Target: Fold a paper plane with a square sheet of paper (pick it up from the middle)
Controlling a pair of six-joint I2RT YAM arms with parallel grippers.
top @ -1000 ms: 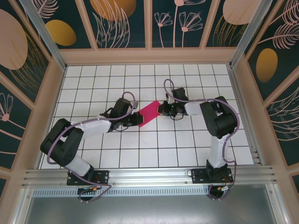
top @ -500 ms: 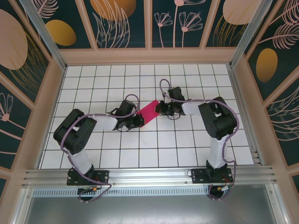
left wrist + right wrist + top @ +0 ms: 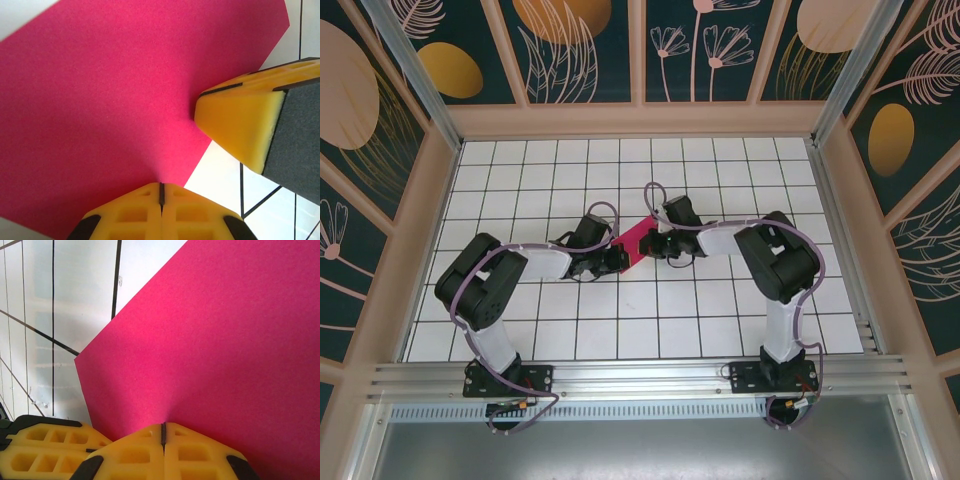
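My left gripper should move back while my right gripper turns the pink sheet (image 3: 635,240) straighter, because the sheet lies at a slant under my crowded grippers.
The oblong sheet of paper (image 3: 634,243) is magenta-pink and lies as a narrow slanted shape on the white grid table, between my two grippers. My left gripper (image 3: 620,259) is shut, its tip resting on the paper's lower left part; in the left wrist view its closed tip (image 3: 161,192) sits on the pink sheet (image 3: 115,95) near an edge. My right gripper (image 3: 649,243) is shut too, its tip (image 3: 163,432) pressed on the sheet (image 3: 225,350). The right gripper's yellow fingers (image 3: 235,125) come close to the left gripper's, and the left gripper's fingers (image 3: 45,452) sit beside the right tip.
The white tiled table (image 3: 700,320) is ringed by wooden-framed walls (image 3: 640,118) at the back and both sides. An aluminium rail (image 3: 640,378) with both arm bases runs along the near edge. Free tiles lie all around the paper.
The right gripper has slid left across the paper toward the left gripper, and less pink shows between them. The left arm raised its elbow earlier and has held still since.
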